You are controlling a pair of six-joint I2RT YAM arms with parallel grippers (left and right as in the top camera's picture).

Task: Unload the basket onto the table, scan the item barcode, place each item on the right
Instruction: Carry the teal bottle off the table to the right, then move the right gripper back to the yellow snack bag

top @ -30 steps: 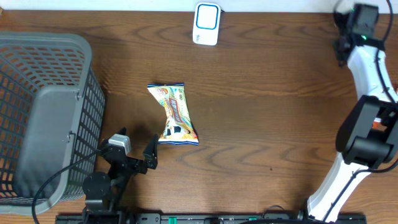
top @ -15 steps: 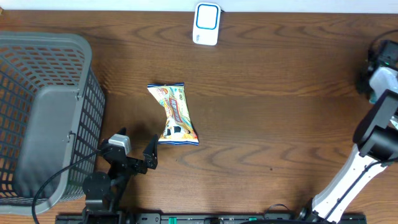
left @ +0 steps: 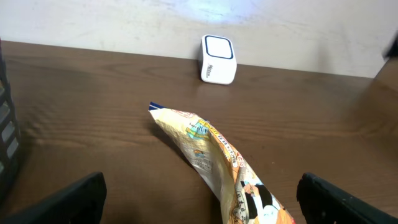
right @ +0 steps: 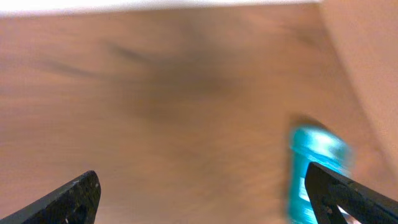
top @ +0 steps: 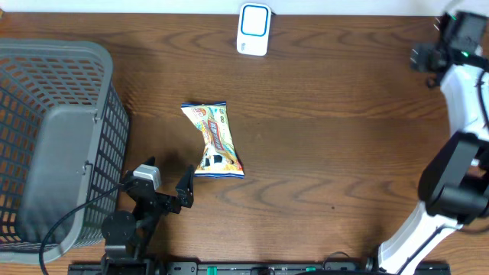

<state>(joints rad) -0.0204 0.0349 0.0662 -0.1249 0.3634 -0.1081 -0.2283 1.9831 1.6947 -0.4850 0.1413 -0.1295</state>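
Note:
The way from my right gripper to the snack packet is open wood [top: 328, 95], so my right gripper should continue to go across and close on the packet's middle [top: 217, 139].
The item, a colourful snack packet [top: 212, 141], lies twisted on the wooden table left of centre. The white barcode scanner [top: 254, 29] stands at the far edge, also seen beyond the packet [left: 214, 158] as a small white box [left: 217, 59]. My left gripper [top: 168, 179] sits just in front of the packet, open, and the packet's near end lies just right of its fingers [left: 69, 199] without touching them. My right gripper [top: 425, 59] is at the far right corner, open over bare wood [right: 208, 199]. A blurred teal object [right: 314, 163] lies beside its right fingertip.
A large grey mesh basket [top: 76, 65] fills the left side of the table, close to my left arm. The right arm's white links [top: 458, 99] run along the table's right edge. The right wrist view is smeared by motion.
The right arm swung out toward the right edge, then back to the far right corner. The left arm, packet and scanner have not moved.

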